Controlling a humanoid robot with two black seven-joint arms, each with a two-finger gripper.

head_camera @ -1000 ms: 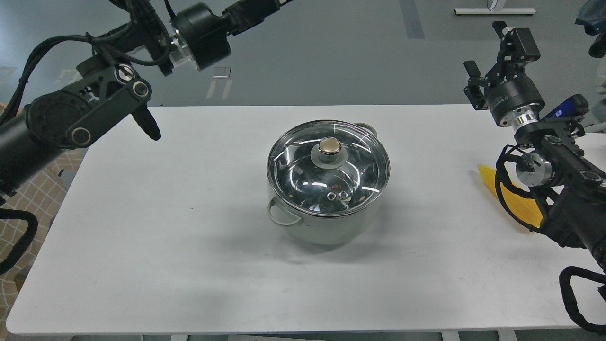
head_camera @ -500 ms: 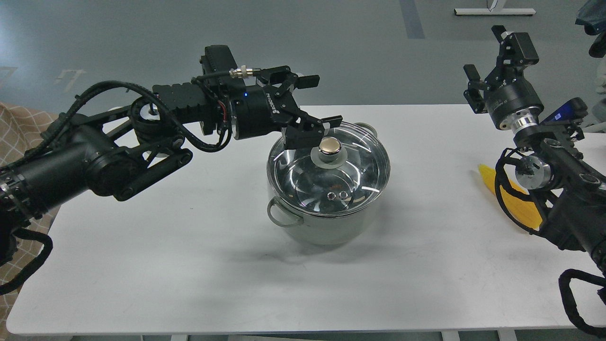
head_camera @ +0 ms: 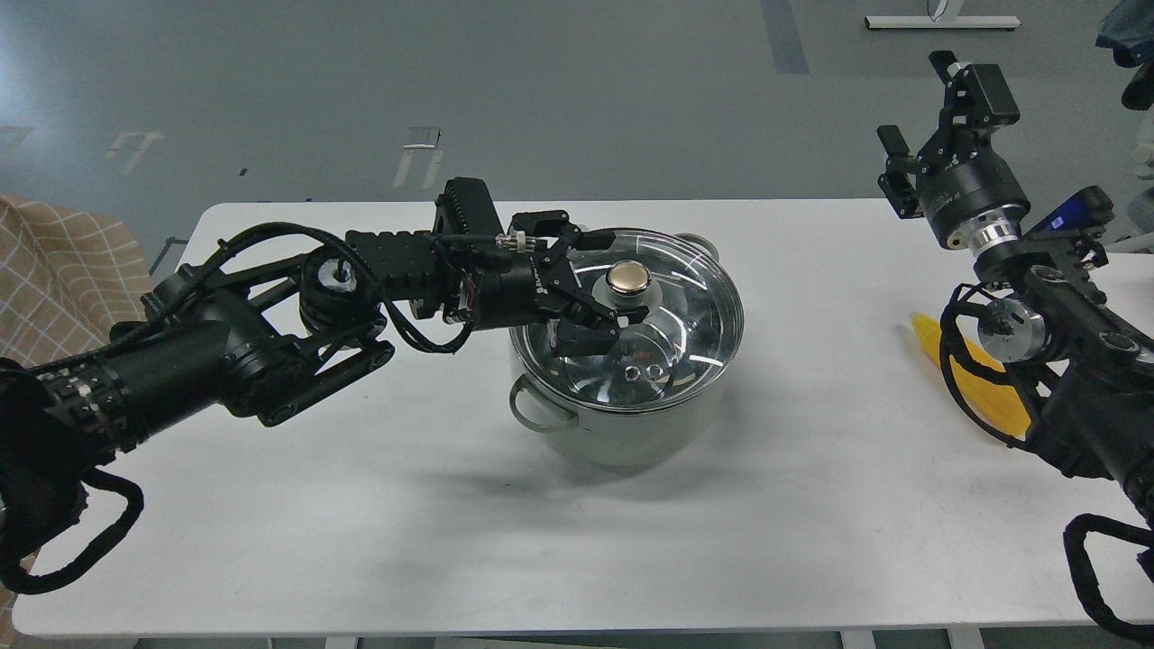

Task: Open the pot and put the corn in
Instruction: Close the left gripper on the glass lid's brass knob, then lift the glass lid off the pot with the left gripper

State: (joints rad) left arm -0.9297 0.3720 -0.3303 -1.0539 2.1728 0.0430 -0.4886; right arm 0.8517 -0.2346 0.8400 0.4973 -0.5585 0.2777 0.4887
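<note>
The robot should expect the pot (head_camera: 640, 434) to be empty when the robot takes the glass lid off, since only shiny metal (head_camera: 673, 337) can be seen through it.
The pale grey-green pot (head_camera: 631, 437) stands at the table's middle with its glass lid (head_camera: 685, 333) on it. The lid's gold knob (head_camera: 628, 279) is at the lid's centre. My left gripper (head_camera: 611, 279) reaches in from the left, low over the lid. It is open, with one finger behind the knob and one in front of it. The yellow corn (head_camera: 987, 392) lies at the table's right edge, partly hidden behind my right arm. My right gripper (head_camera: 918, 110) is raised at the far right, open and empty.
The white table (head_camera: 361, 505) carries only the pot and the corn. My right arm's links (head_camera: 1073, 361) hang over the right edge beside the corn. A checked cloth (head_camera: 63, 270) shows off the table's left side.
My left arm has swung in from the upper left and dropped down to the lid, so its fingers now stand on either side of the knob. The lid, pot, corn and right arm have barely moved.
</note>
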